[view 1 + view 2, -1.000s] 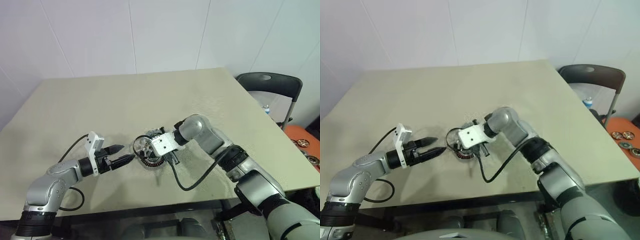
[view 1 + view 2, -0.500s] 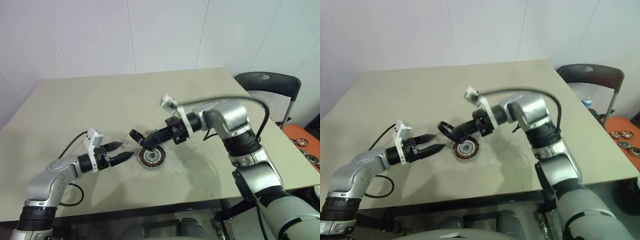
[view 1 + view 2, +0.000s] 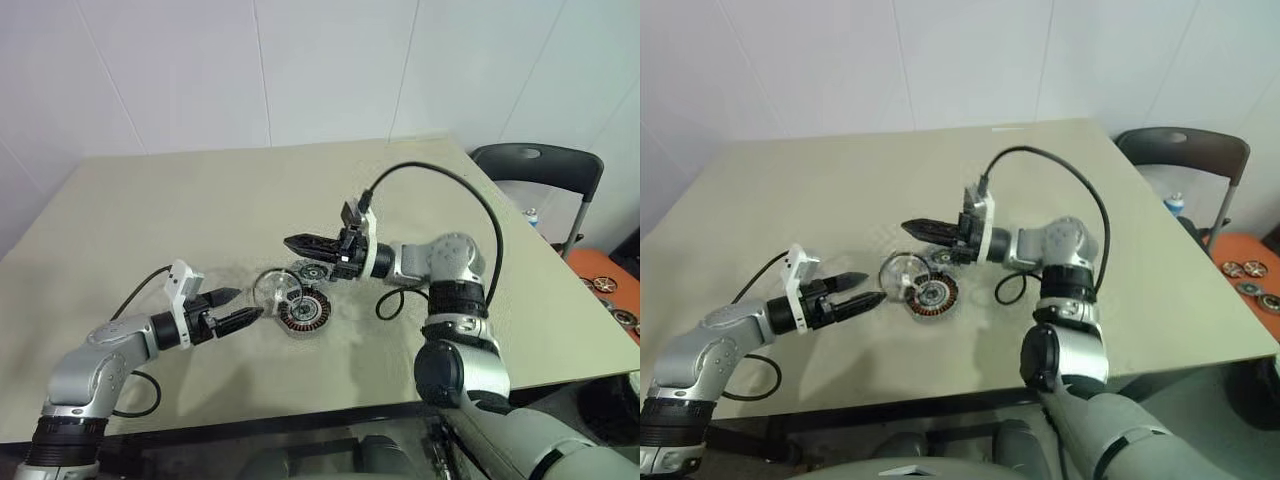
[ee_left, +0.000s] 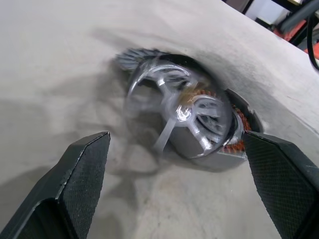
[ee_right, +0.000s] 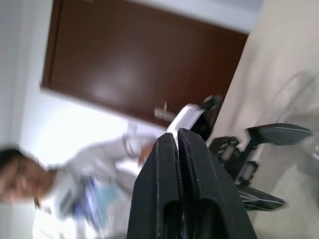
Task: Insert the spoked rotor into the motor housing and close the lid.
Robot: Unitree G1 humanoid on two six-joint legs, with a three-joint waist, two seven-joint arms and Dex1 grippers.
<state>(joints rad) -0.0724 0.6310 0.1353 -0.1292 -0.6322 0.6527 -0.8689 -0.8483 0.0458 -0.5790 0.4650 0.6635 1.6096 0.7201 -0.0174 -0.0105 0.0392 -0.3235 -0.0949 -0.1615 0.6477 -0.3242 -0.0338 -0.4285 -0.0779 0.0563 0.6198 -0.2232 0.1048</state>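
The spoked rotor [image 3: 277,291] is leaning at a tilt against the motor housing, outside the copper windings [image 3: 306,312], so the rotor will come off onto the table and leave the housing behind, and my left gripper will need to pick it up there.
The spoked rotor [image 3: 278,290] is loose and dropping by the left side of the motor housing [image 3: 306,314], whose copper windings ring a silver centre. Just behind the housing lies the lid [image 3: 313,271], a small grey disc. My left gripper [image 3: 250,303] is open, low over the table, its tips pointing at the rotor from the left without touching it. In the left wrist view the rotor [image 4: 180,113] sits blurred between the open fingers [image 4: 84,169]. My right gripper [image 3: 291,241] is shut and empty, level above the lid and pointing left.
The beige table [image 3: 180,210] has free room on all sides of the parts. A dark chair [image 3: 540,165] stands off the right edge, and more discs [image 3: 610,290] lie on an orange surface beyond it. A person [image 5: 65,194] shows blurred past the table.
The rotor has left my right gripper and is now falling loose by the housing. My right gripper rose well up and rolled over. The left arm stayed put.
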